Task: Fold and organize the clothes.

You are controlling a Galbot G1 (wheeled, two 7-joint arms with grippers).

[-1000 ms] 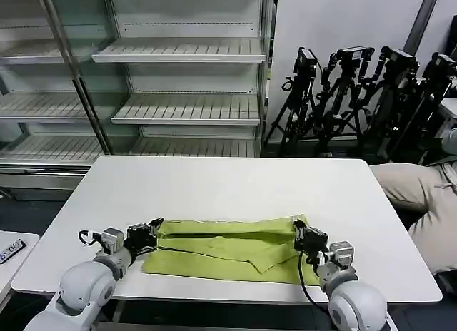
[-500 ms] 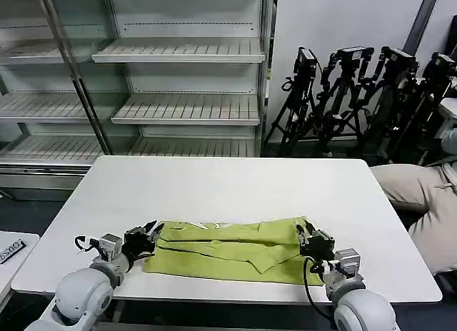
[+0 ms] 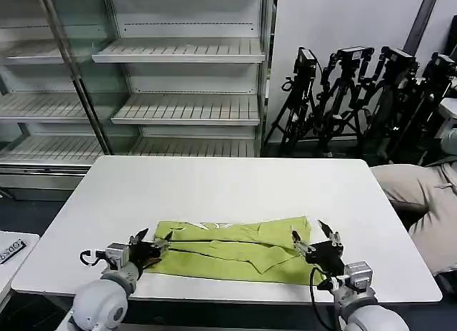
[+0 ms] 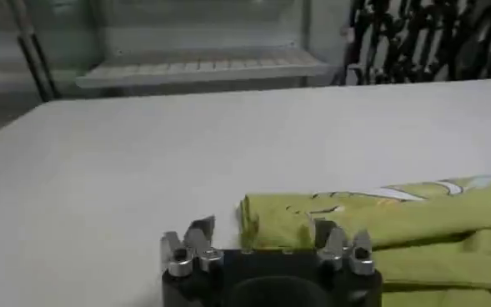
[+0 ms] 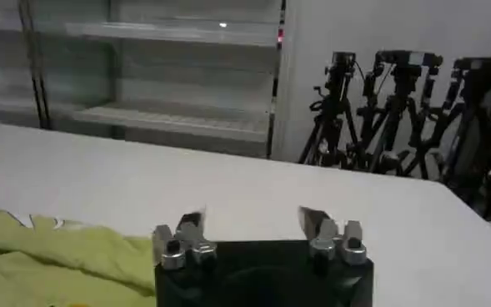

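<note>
I see loose creases (image 3: pixel 227 250) along the shirt (image 3: pixel 168 254), so I expect it to bend limply and settle into a short, flat bundle when I lift and fold it.
The clothes, one lime yellow-green shirt (image 3: pixel 228 249), lie folded into a long flat strip near the front edge of the white table (image 3: pixel 228 181). My left gripper (image 3: pixel 152 240) stands open at the strip's left end. In the left wrist view the shirt (image 4: pixel 395 229) begins just ahead of this open gripper (image 4: pixel 260 227), and nothing is pinched. My right gripper (image 3: pixel 313 235) is open at the strip's right end. In the right wrist view the gripper (image 5: pixel 252 220) has only bare table between its fingers, and the shirt (image 5: pixel 53 259) lies off to one side.
Empty shelving racks (image 3: pixel 186 53) stand behind the table, with black tripods (image 3: pixel 357 81) to their right. A person in beige trousers (image 3: pixel 421 195) sits by the table's right edge. A small side table (image 3: pixel 11 249) holding a dark object is at the lower left.
Both grippers were shut on the shirt's ends and lifting a fold. They have lowered it, opened and drawn back toward the front edge. The shirt now lies flat.
</note>
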